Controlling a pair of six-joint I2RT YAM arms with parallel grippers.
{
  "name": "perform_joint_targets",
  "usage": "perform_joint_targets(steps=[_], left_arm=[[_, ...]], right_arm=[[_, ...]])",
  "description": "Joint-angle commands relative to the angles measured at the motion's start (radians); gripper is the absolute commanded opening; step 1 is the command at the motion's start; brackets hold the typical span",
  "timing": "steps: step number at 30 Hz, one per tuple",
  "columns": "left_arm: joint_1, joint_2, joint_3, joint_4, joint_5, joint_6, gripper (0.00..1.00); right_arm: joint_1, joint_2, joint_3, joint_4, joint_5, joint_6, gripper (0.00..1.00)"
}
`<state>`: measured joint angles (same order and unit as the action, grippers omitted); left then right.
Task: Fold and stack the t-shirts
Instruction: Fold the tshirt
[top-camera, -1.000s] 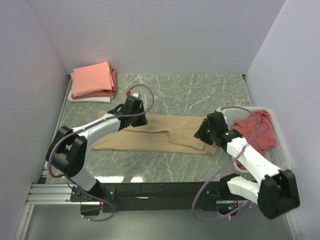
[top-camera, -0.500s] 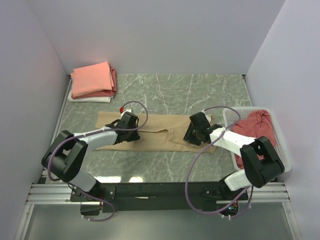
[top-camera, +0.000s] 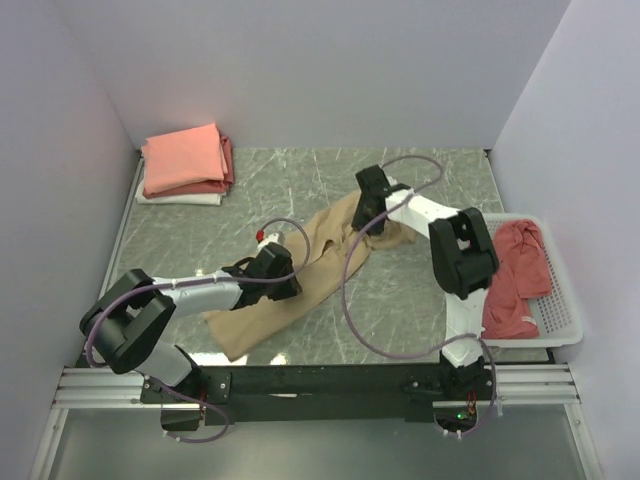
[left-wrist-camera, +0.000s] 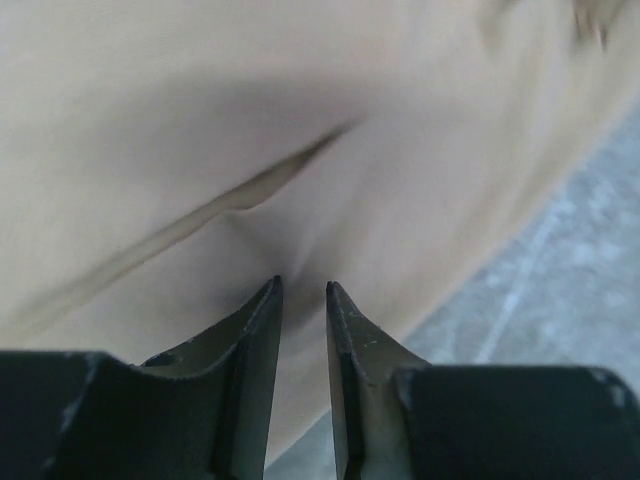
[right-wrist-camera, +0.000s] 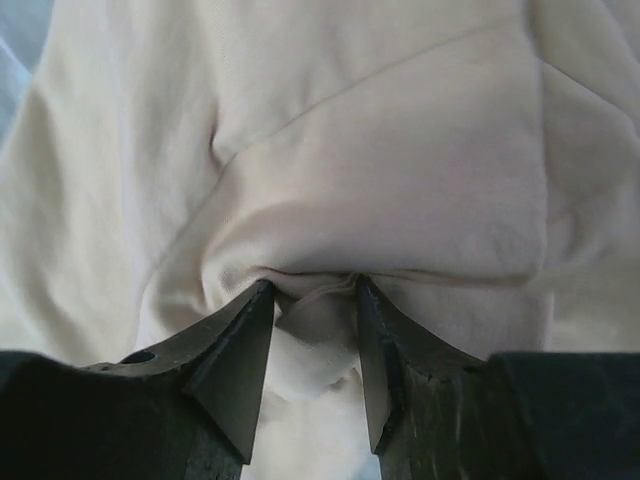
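Next, my left gripper swings the near part of the t-shirt toward the table's middle (top-camera: 328, 288) before folding, because the tan t-shirt slants (top-camera: 318, 276) from its near end to its far end.
The tan t-shirt (top-camera: 322, 252) lies bunched in a diagonal strip from the near left to the table's middle. My left gripper (top-camera: 290, 285) is low on its middle part, jaws nearly closed with tan cloth (left-wrist-camera: 300, 150) pinched between them (left-wrist-camera: 301, 287). My right gripper (top-camera: 362, 222) is at the shirt's far end, shut on a gathered fold of the tan cloth (right-wrist-camera: 400, 150) held between the jaws (right-wrist-camera: 313, 285). A folded stack with a salmon-pink shirt (top-camera: 183, 160) on top sits at the back left. A red shirt (top-camera: 515, 275) lies in the basket.
The white slatted basket (top-camera: 562, 318) stands at the right edge. Walls close in the table at the left, back and right. The right arm's cable loops over the table near the front middle (top-camera: 360, 330).
The tan shirt went from lying flat across the table to a bunched diagonal. My right gripper swung to the far middle with its end; my left gripper moved nearer and rightward with the cloth.
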<state>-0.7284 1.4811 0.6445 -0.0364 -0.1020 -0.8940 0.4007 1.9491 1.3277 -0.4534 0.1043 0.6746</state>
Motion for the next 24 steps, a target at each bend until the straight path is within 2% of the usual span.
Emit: perform_joint_targets(steps=[1, 6, 11, 15, 19, 24], left_arm=[[-0.069, 0.021, -0.013, 0.071, 0.076, -0.112, 0.31], [-0.149, 0.142, 0.073, 0.170, 0.131, -0.198, 0.31], [-0.177, 0.247, 0.194, 0.312, 0.228, -0.226, 0.35], [-0.157, 0.254, 0.297, 0.303, 0.261, -0.155, 0.36], [-0.132, 0.184, 0.304, 0.239, 0.283, -0.085, 0.38], [-0.111, 0.012, 0.267, 0.040, 0.165, 0.051, 0.38]], right_arm=[[-0.005, 0.129, 0.212, -0.096, 0.034, -0.130, 0.46], [-0.007, 0.302, 0.503, -0.180, 0.012, -0.228, 0.46], [-0.017, 0.402, 0.640, -0.165, -0.040, -0.305, 0.50], [-0.045, 0.451, 0.757, -0.157, -0.101, -0.322, 0.56], [-0.057, 0.438, 0.826, -0.189, -0.101, -0.339, 0.65], [-0.060, 0.292, 0.742, -0.169, -0.075, -0.296, 0.70]])
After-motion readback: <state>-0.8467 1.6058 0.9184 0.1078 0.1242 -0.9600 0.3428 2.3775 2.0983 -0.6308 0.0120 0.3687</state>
